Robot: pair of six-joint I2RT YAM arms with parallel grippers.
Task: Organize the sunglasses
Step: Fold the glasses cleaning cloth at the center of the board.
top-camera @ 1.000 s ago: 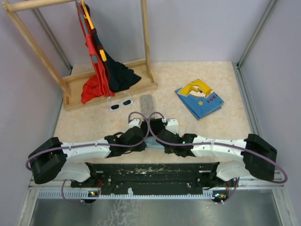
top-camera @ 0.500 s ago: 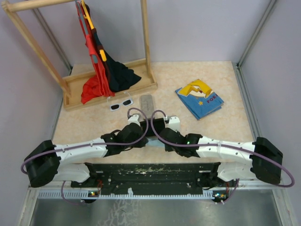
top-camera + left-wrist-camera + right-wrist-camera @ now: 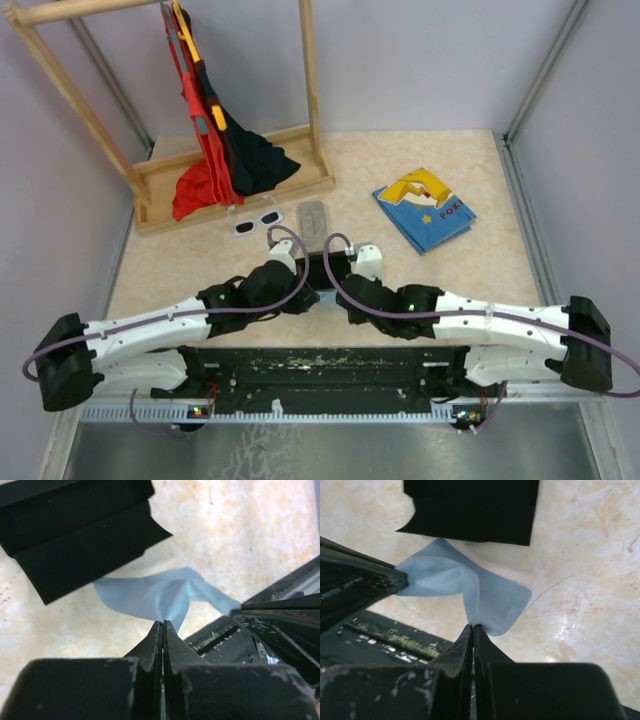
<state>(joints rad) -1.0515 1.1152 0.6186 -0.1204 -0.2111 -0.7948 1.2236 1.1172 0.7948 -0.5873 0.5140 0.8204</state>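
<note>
The light-blue cloth sags folded [image 3: 469,580] between my left gripper and my right gripper, so next I pull the two apart before I lay the cloth down by the black case.
The white-framed sunglasses [image 3: 258,220] with dark lenses lie in front of the wooden rack, untouched, well behind both grippers. My left gripper [image 3: 306,297] and right gripper [image 3: 340,300] meet at the table's near centre, just in front of a black case [image 3: 325,268]. Between them hangs a light-blue cloth [image 3: 160,595]. In the left wrist view my left gripper [image 3: 163,623] is shut on one end of it. The right wrist view shows my right gripper [image 3: 473,626] shut on the cloth [image 3: 470,587] at its other end. The black case [image 3: 470,510] lies just beyond.
A grey case [image 3: 313,222] lies right of the sunglasses. The wooden rack [image 3: 235,190] with red and black clothes fills the back left. A blue picture book [image 3: 424,210] lies at the back right. The black base rail [image 3: 320,365] runs along the near edge.
Both arms have risen, their elbows dropping outward. The right gripper has closed fully on the cloth. The left gripper has stayed shut on it.
</note>
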